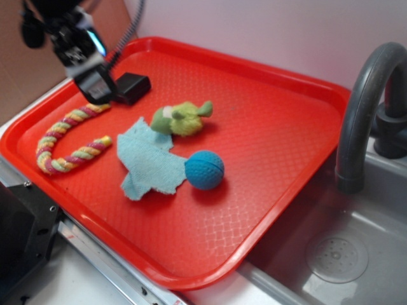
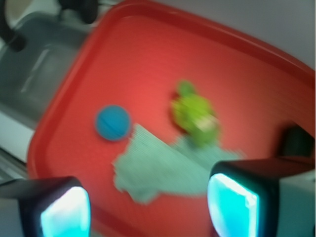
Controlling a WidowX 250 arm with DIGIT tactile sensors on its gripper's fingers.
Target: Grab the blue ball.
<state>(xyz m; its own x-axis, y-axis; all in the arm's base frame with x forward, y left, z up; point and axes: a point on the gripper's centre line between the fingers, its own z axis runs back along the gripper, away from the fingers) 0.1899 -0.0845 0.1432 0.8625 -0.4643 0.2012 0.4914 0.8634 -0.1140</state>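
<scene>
The blue ball (image 1: pixel 204 169) should come up by itself when I lift it and leave the light-blue cloth lying flat, because the cloth's corner (image 2: pixel 138 132) ends next to the ball.
The blue ball (image 1: pixel 204 169) rests on the red tray (image 1: pixel 273 127), touching the right edge of a light-blue cloth (image 1: pixel 147 162). In the blurred wrist view the blue ball (image 2: pixel 113 123) lies up and to the left, far from the fingers. My gripper (image 1: pixel 102 79) hangs over the tray's far left corner, well away from the ball. Seen from the wrist, the gripper (image 2: pixel 148 210) is open, its two cyan pads (image 2: pixel 234 205) wide apart with only the cloth (image 2: pixel 158 168) and tray (image 2: pixel 148 64) between them.
A green plush toy (image 1: pixel 181 118) lies just behind the cloth. A striped rope toy (image 1: pixel 63 143) curves along the tray's left side. A black block (image 1: pixel 132 88) sits beside the gripper. To the right are a sink (image 1: pixel 343 254) and a grey faucet (image 1: pixel 365 108).
</scene>
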